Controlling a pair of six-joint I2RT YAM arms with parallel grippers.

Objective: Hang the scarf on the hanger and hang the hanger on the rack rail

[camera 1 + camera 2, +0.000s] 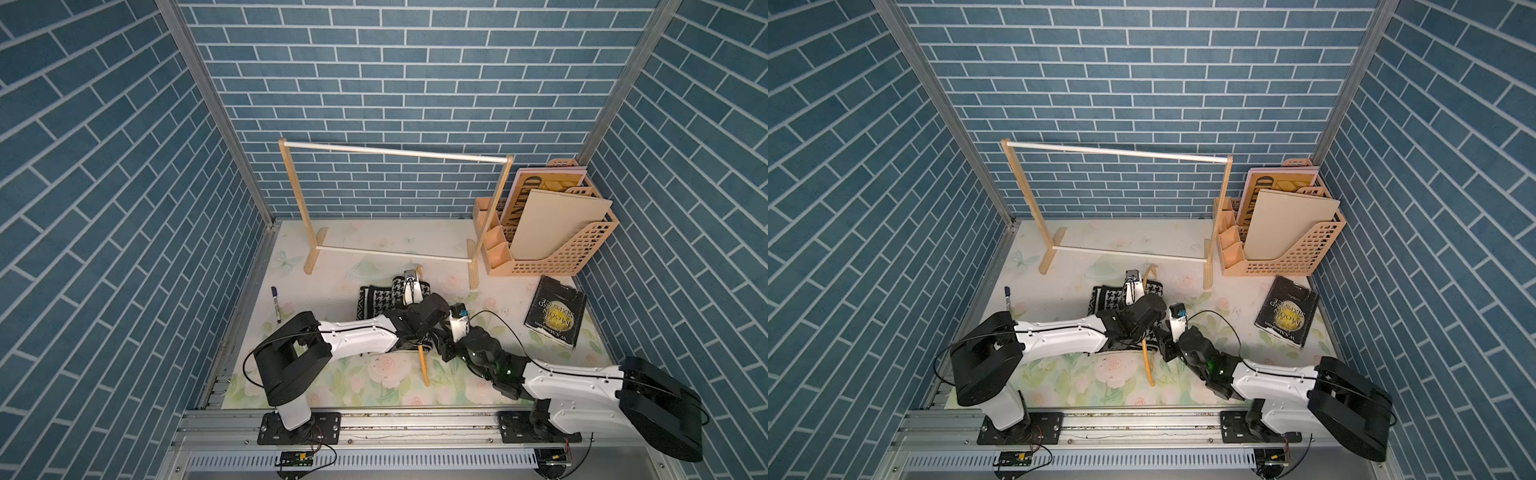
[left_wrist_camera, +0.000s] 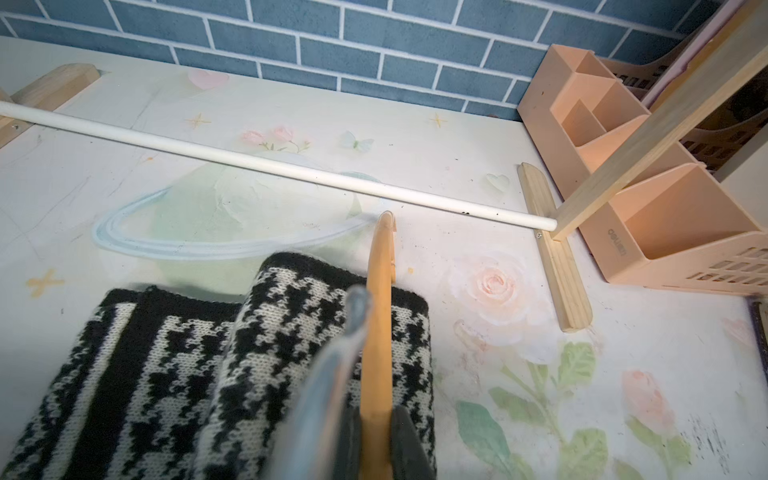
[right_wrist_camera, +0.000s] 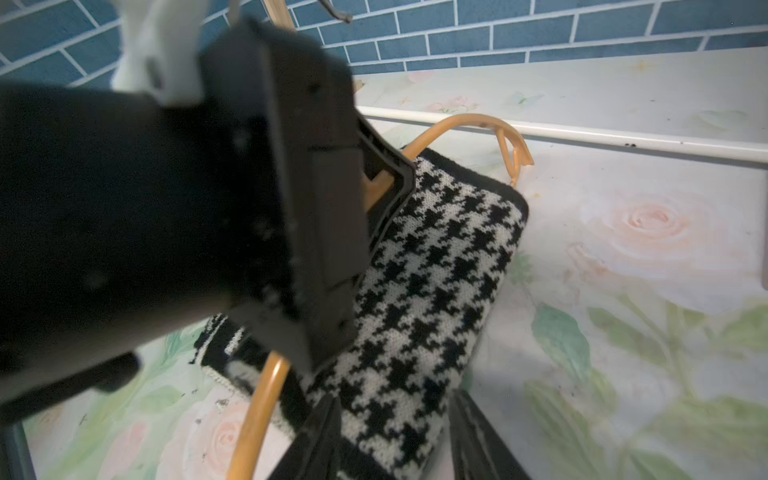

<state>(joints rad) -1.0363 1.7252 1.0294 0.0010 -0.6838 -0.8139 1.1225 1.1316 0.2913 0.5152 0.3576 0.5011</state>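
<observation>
The wrist of my left gripper is crowding my right gripper at the scarf's near corner (image 3: 393,444), so my right gripper should move back and grab the hanger's front end (image 1: 424,375).
The houndstooth scarf (image 1: 374,301) (image 1: 1106,301) lies folded on the table in both top views, under my two wrists. The orange plastic hanger (image 2: 380,299) (image 3: 469,120) stands on edge over it, one end poking out toward the front (image 1: 424,365) (image 1: 1148,368). My left gripper (image 2: 376,411) is shut on the hanger's plastic arm, a pad pressed on each side. The scarf (image 2: 166,365) shows on both sides of that arm. My right gripper (image 3: 399,440) is open, its fingers (image 3: 324,432) straddling the scarf's near corner (image 3: 436,282), with a gap at the other finger.
A wooden-post rack with a white lower rail (image 1: 390,254) (image 2: 291,170) stands just behind the scarf. A peach desk organiser (image 1: 552,249) holding boards stands at the back right, with a dark book (image 1: 555,311) in front of it. A marker (image 1: 275,305) lies at the left.
</observation>
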